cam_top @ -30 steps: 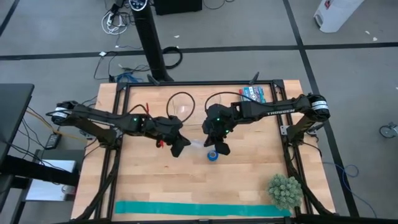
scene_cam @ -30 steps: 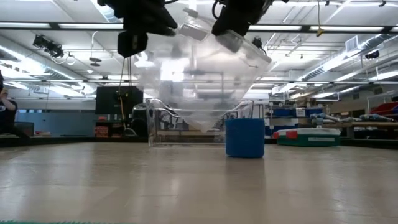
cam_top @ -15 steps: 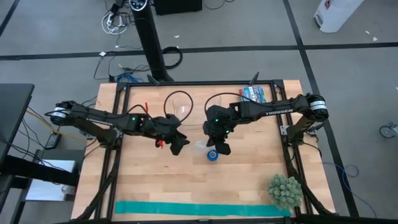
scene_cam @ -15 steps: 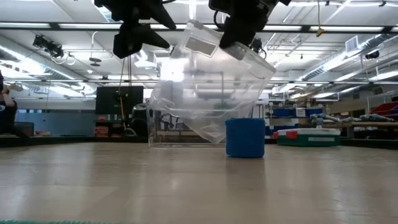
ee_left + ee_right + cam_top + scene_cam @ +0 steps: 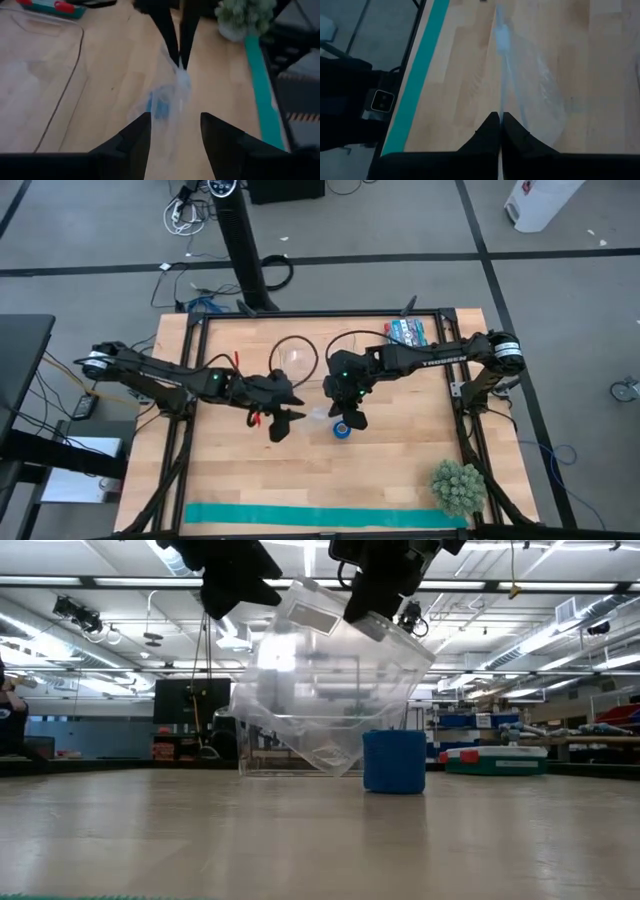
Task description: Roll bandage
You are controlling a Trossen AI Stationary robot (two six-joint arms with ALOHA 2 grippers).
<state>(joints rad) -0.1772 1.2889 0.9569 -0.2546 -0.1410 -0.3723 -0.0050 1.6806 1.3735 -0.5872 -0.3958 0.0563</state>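
Note:
The robot's right gripper is holding the bag's top edge, so the left gripper should take that edge near the bag's white slider before the right gripper grabs the bandage.
The bandage is a small royal-blue roll standing on end on the table. Beside it hangs a clear plastic bag, with my right gripper shut on its top, right above the roll. My left gripper is open a little to the bag's left and touches nothing. In the left wrist view the bag hangs ahead of the open fingers. The roll shows blue through it. My right gripper pinches the bag's top edge between its two shut fingers, coming from above and pointing down. The bag hangs tilted below the fingers, slack. Its lowest corner is close to the table; whether it touches, I cannot tell.
A teal-green strip lies along the near edge. A green potted succulent sits at the near right. A clear container stands at the far middle, and a small green case with red latches at the far right.
My left gripper has opened and let go of the bag, staying in place. The bag, stretched into a V between both grippers before, has swung over and now hangs from my right gripper alone. The roll has stayed put.

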